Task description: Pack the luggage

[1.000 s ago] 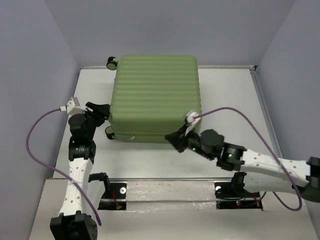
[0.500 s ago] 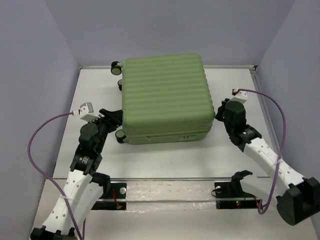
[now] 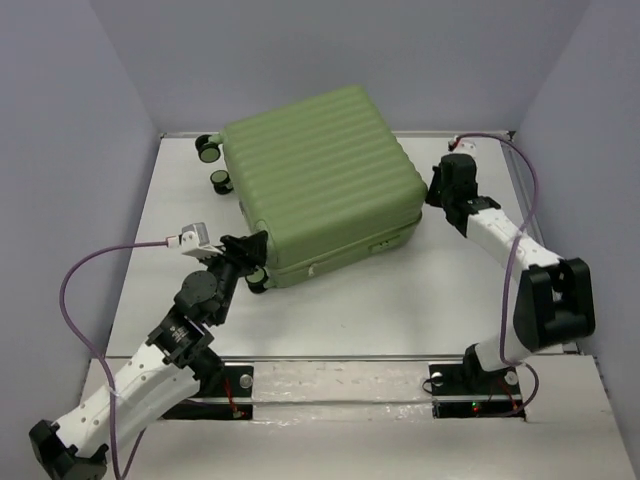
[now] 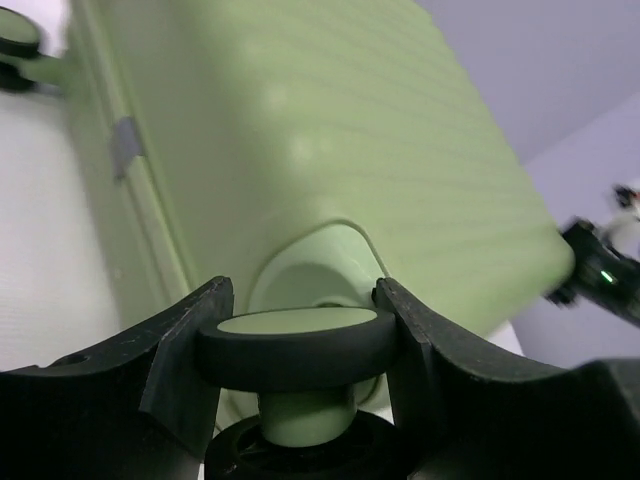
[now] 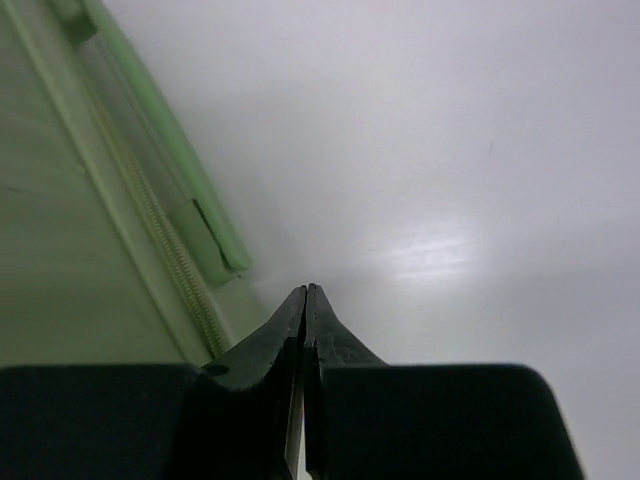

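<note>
My left gripper is on the held wheel [image 4: 298, 322] of the suitcase, which lies crooked with its wheel side [image 3: 238, 205] at a slant. It should turn the suitcase straight by that wheel before it opens for a new hold.
The luggage [image 3: 318, 182] is a large light-green ribbed suitcase, closed, lying flat and turned at an angle on the white table. My left gripper [image 3: 252, 262] is shut on its near-left wheel [image 4: 298, 347], the black rim held between both fingers. The shell [image 4: 330, 150] fills the left wrist view. My right gripper [image 3: 432, 195] is shut and empty, its tip against the suitcase's right side. In the right wrist view the gripper [image 5: 307, 292] rests beside the zipper seam [image 5: 165, 250].
Two more wheels [image 3: 208, 150] stick out at the suitcase's far-left corner. Grey walls enclose the table [image 3: 400, 300] on three sides. Purple cables loop from both wrists. The arm bases [image 3: 470, 385] sit along the near edge.
The suitcase has rotated, its near-left corner swinging to the right. My left gripper kept hold of the wheel. My right arm moved from the front to the suitcase's far right side.
</note>
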You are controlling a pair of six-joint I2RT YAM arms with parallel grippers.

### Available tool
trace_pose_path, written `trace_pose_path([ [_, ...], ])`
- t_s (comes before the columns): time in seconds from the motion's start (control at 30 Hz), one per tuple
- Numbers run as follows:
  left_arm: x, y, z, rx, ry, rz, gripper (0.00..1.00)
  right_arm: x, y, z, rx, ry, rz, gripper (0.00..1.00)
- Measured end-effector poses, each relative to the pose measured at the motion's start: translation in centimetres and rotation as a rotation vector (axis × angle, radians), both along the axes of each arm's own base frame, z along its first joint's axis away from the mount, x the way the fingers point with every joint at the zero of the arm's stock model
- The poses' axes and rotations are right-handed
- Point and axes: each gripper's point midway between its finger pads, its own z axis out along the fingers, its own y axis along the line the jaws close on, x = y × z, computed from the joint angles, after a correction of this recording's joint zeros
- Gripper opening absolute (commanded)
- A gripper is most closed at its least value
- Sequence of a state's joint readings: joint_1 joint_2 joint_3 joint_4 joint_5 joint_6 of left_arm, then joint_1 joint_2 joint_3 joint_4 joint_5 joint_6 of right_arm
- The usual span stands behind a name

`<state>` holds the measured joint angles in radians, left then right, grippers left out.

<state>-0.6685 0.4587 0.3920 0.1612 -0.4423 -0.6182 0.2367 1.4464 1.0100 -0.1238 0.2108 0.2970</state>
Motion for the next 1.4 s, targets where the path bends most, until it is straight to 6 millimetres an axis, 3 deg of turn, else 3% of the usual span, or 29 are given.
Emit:
trace_pose_path([
  [0.1, -1.3, -2.4, 0.4, -0.018, -0.014, -0.075, 0.06, 4.4, 0.3, 0.2, 0.005, -0.013, 0.001, 0.10],
  [0.17, -3.0, -5.1, -0.2, 0.019, -0.007, -0.196, 0.06, 7.4, 1.1, 0.3, 0.032, -0.026, 0.021, 0.32],
  [0.2, -4.5, -7.6, -0.9, 0.055, 0.004, -0.316, 0.06, 8.4, 2.4, 0.3, 0.074, -0.019, 0.061, 0.41],
  [0.23, -5.5, -9.1, -1.5, 0.082, 0.013, -0.391, 0.06, 9.1, 3.6, 0.2, 0.100, -0.011, 0.097, 0.61],
  [0.3, -6.8, -11.4, -2.7, 0.121, 0.032, -0.480, 0.06, 10.7, 5.4, 1.2, 0.130, -0.049, 0.138, 0.73],
  [0.37, -7.8, -13.3, -2.3, 0.119, 0.016, -0.551, 0.06, 10.5, 8.1, 3.3, 0.174, -0.075, 0.230, 0.76],
  [0.47, -8.7, -14.8, -2.3, 0.126, 0.016, -0.612, 0.06, 6.9, 13.1, 7.2, 0.214, -0.123, 0.395, 0.75],
  [0.53, -9.1, -15.5, -2.1, 0.131, 0.019, -0.645, 0.06, 3.5, 14.7, 9.9, 0.223, -0.172, 0.468, 0.71],
  [0.63, -10.5, -17.1, -2.0, 0.150, 0.028, -0.734, 0.06, -2.4, 14.2, 13.4, 0.238, -0.271, 0.540, 0.15],
  [0.67, -10.6, -17.4, -2.1, 0.160, 0.035, -0.742, 0.06, -3.7, 13.5, 14.3, 0.246, -0.319, 0.544, 0.07],
  [0.7, -10.5, -17.4, -2.2, 0.167, 0.044, -0.738, 0.06, -4.7, 13.2, 14.8, 0.259, -0.359, 0.556, 0.07],
  [0.73, -10.7, -17.6, -2.3, 0.181, 0.049, -0.752, 0.06, -6.9, 12.3, 13.8, 0.280, -0.381, 0.570, 0.07],
  [0.8, -10.8, -17.8, -1.9, 0.179, 0.055, -0.754, 0.06, -9.0, 11.9, 11.7, 0.305, -0.404, 0.609, 0.07],
  [0.83, -10.9, -17.9, -1.5, 0.180, 0.056, -0.757, 0.06, -9.8, 12.1, 10.2, 0.315, -0.397, 0.633, 0.12],
  [0.93, -10.9, -17.9, -0.6, 0.177, 0.058, -0.753, 0.06, -12.4, 12.9, 2.6, 0.344, -0.267, 0.715, 0.33],
  [0.97, -10.8, -17.9, -0.3, 0.176, 0.058, -0.749, 0.06, -13.2, 13.1, -0.2, 0.352, -0.192, 0.736, 0.45],
  [1.03, -10.5, -17.7, 0.0, 0.186, 0.065, -0.733, 0.08, -14.4, 13.5, -3.9, 0.364, -0.089, 0.779, 0.50],
  [1.07, -10.3, -17.7, 0.1, 0.191, 0.070, -0.727, 0.25, -14.7, 13.8, -4.6, 0.376, -0.070, 0.800, 0.51],
  [1.1, -10.3, -17.8, 0.2, 0.194, 0.072, -0.728, 0.25, -14.6, 14.2, -4.7, 0.382, -0.075, 0.823, 0.51],
  [1.13, -10.2, -17.8, 0.1, 0.202, 0.075, -0.726, 0.47, -14.5, 14.6, -4.8, 0.390, -0.080, 0.849, 0.51],
  [1.23, -10.0, -17.8, 0.1, 0.200, 0.085, -0.713, 0.80, -13.8, 15.7, -4.4, 0.406, -0.122, 0.913, 0.51],
  [1.3, -10.3, -17.8, -0.1, 0.184, 0.110, -0.723, 0.92, -13.5, 16.1, -4.3, 0.412, -0.132, 0.932, 0.51],
  [1.4, -10.8, -18.0, 0.3, 0.151, 0.116, -0.743, 0.99, -13.1, 16.5, -4.3, 0.419, -0.148, 0.955, 0.51],
])
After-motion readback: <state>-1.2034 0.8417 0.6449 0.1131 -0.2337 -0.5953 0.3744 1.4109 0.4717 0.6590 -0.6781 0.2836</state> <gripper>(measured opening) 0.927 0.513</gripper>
